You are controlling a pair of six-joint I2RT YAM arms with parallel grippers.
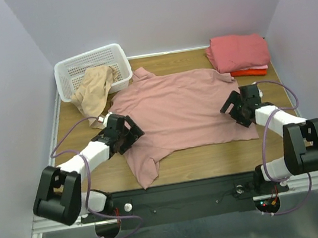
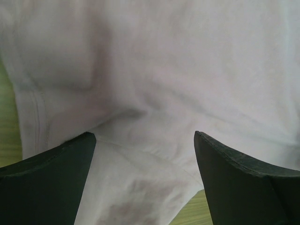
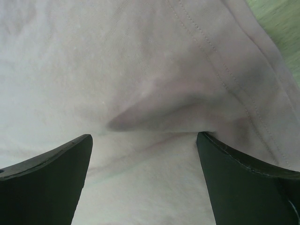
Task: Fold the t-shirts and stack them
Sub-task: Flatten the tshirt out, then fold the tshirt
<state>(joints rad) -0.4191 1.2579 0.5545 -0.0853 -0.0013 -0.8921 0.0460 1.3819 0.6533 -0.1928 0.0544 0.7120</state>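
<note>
I see loose creases (image 2: 136,113) running across the dusty-pink t-shirt (image 1: 184,109) under my left gripper, so I expect its cloth to smooth out when I pull toward the near edge.
A dusty-pink t-shirt (image 1: 181,109) lies spread flat in the middle of the table, with one sleeve trailing toward the near edge. My left gripper (image 1: 136,131) is low over its left side, open, and pink cloth (image 2: 150,84) fills the gap between the black fingers (image 2: 51,178). My right gripper (image 1: 231,110) is open over the shirt's right edge, with a small fold of cloth (image 3: 154,112) just ahead of its fingers (image 3: 243,183). A beige t-shirt (image 1: 96,89) hangs out of the basket. Folded salmon-pink (image 1: 239,52) and orange-red (image 1: 249,72) t-shirts are stacked at the back right.
A white lattice basket (image 1: 74,69) stands at the back left corner. Bare wooden table (image 1: 213,157) shows along the near edge in front of the shirt. Lilac walls close in the table on three sides.
</note>
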